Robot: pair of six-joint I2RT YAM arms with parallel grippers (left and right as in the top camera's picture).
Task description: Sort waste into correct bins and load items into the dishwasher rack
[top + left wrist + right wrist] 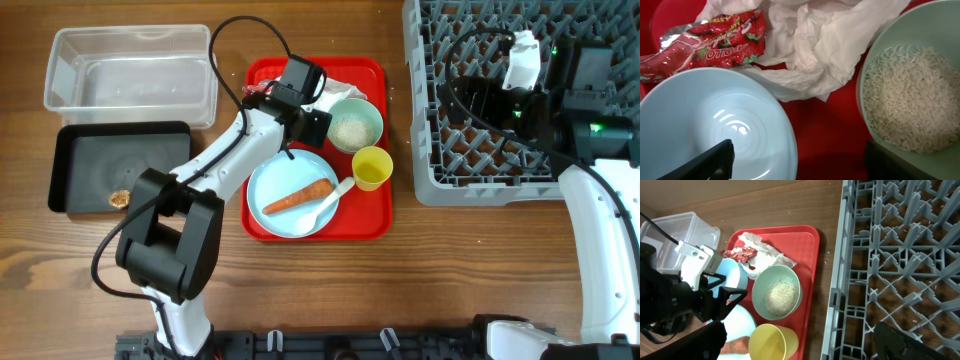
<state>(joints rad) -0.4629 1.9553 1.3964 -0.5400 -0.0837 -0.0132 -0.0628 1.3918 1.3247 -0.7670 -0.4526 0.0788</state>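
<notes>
Next, I lift my left gripper clear and grab the mint green bowl's rack-side rim (380, 129) first, because the mint green bowl is crowding the light blue bowl's rim (794, 141).
My left gripper (800, 165) is open, low over the red tray (318, 232). One finger hangs over the inside of the empty light blue bowl (715, 125), the other over the rim of the mint green bowl (910, 95) holding white rice (352, 128). A crumpled napkin (810, 45) and red wrapper (710, 42) lie just beyond. The light blue plate (285, 178) carries the carrot (298, 198) and white spoon (325, 208). The yellow cup (371, 167) stands beside it. My right gripper (490, 95) is open and empty above the grey rack (480, 185).
The clear tub (130, 65) sits empty at the far left. The black tray (120, 150) in front of it holds a small brown lump (120, 198). The rack fills the right side. Bare wood lies in front of the trays.
</notes>
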